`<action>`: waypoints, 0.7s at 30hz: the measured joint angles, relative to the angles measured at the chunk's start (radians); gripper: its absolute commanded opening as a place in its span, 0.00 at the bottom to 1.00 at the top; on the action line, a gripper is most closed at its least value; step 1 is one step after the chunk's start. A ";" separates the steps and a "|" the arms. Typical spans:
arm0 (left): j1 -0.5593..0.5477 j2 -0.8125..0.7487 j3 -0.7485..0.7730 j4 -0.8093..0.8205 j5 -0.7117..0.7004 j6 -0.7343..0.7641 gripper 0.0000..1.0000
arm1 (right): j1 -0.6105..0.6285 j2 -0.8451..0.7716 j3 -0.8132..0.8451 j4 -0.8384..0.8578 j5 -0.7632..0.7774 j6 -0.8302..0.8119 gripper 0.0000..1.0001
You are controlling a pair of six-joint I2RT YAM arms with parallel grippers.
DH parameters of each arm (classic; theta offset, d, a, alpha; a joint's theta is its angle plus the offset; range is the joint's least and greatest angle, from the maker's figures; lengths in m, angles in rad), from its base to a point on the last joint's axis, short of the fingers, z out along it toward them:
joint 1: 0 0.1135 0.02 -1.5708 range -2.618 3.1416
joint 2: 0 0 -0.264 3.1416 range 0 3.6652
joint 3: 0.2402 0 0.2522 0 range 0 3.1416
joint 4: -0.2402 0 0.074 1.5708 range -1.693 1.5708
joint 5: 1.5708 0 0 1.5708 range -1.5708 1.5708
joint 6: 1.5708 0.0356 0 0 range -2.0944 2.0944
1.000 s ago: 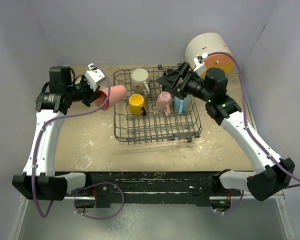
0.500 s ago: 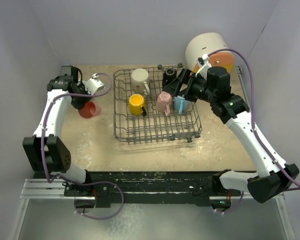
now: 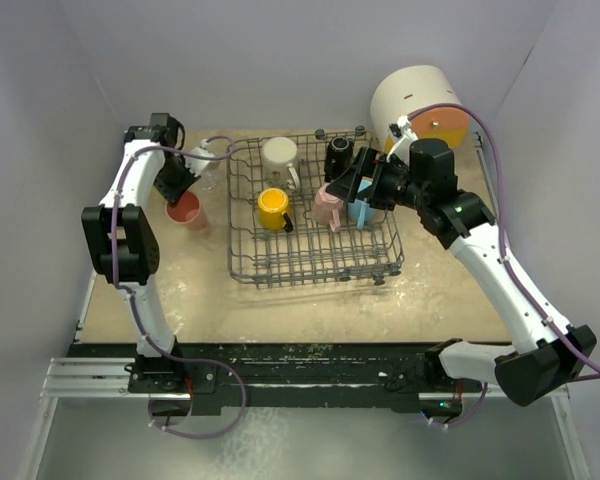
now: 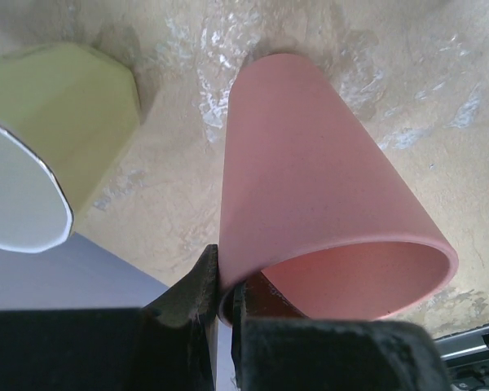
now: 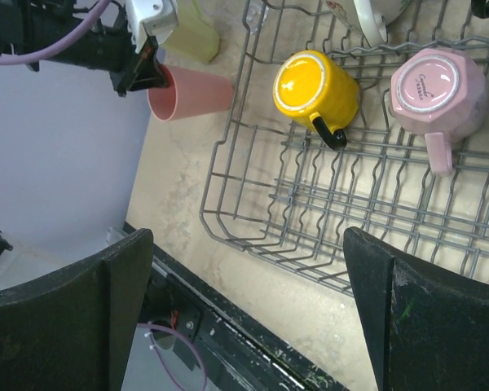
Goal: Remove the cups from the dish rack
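The salmon cup is using up space in front of the yellow-green cup. My left gripper should grip the salmon cup's rim again and move the salmon cup toward the rack.
My left gripper is shut on the rim of the salmon cup. The cup is upright at the table's far left, base down by the table surface, outside the dish rack. A yellow-green cup stands just beyond it. My right gripper is open and empty, hovering over the right side of the rack. In the rack are a cream floral cup, a black cup, a yellow mug, a pink mug and a light blue cup, partly hidden by the right gripper.
A round white container with an orange drawer stands at the back right, behind my right arm. The side wall is close to my left arm. The table's front edge lies below the rack in the right wrist view.
My left arm has carried the salmon cup from beside the rack out to the far left, turned it upright and lowered it. My right gripper has shifted slightly over the rack.
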 measured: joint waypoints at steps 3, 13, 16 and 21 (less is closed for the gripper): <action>-0.026 0.027 0.048 -0.034 -0.006 0.008 0.00 | 0.000 0.000 -0.008 -0.005 -0.001 -0.006 1.00; -0.052 0.150 0.208 -0.114 -0.018 0.021 0.27 | 0.000 -0.007 -0.020 -0.006 -0.026 -0.006 1.00; -0.052 0.171 0.222 -0.120 -0.026 0.019 0.33 | 0.000 -0.024 -0.034 -0.010 -0.026 -0.005 1.00; -0.052 0.185 0.222 -0.103 -0.031 0.014 0.34 | 0.000 -0.045 -0.043 -0.010 -0.026 -0.005 1.00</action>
